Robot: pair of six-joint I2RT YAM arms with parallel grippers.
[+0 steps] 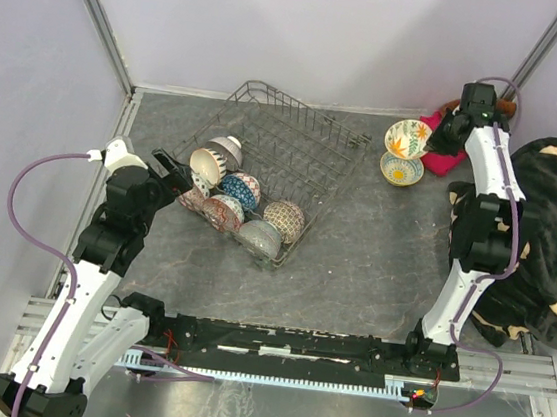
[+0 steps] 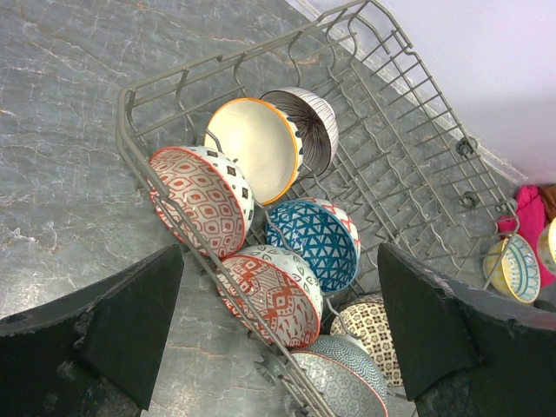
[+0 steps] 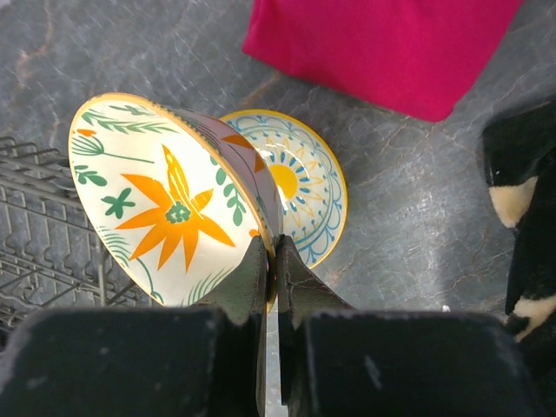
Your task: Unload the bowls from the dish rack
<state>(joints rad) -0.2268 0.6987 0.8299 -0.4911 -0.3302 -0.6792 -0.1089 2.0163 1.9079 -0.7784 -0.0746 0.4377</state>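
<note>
The cream bowl (image 1: pixel 408 139) is facing up above the empty yellow and blue bowl (image 1: pixel 401 171), so the robot's right gripper keeps moving the cream bowl down until it sits inside.
The grey wire dish rack (image 1: pixel 296 140) holds several patterned bowls (image 1: pixel 242 192) at its near left end; they also show in the left wrist view (image 2: pixel 313 243) inside the rack (image 2: pixel 408 165). My left gripper (image 1: pixel 170 171) is open and empty at the rack's near left edge, above a red-patterned bowl (image 2: pixel 274 291). My right gripper (image 1: pixel 433 138) is shut on the rim of a cream bowl with an orange flower (image 3: pixel 165 200), held tilted above a yellow and blue bowl (image 3: pixel 300 187) that sits on the table right of the rack (image 1: pixel 402 169).
A pink cloth (image 1: pixel 444 155) lies behind the two bowls on the right and shows in the right wrist view (image 3: pixel 382 48). A black and cream blanket (image 1: pixel 547 239) is heaped at the right edge. Walls close in the back and sides.
</note>
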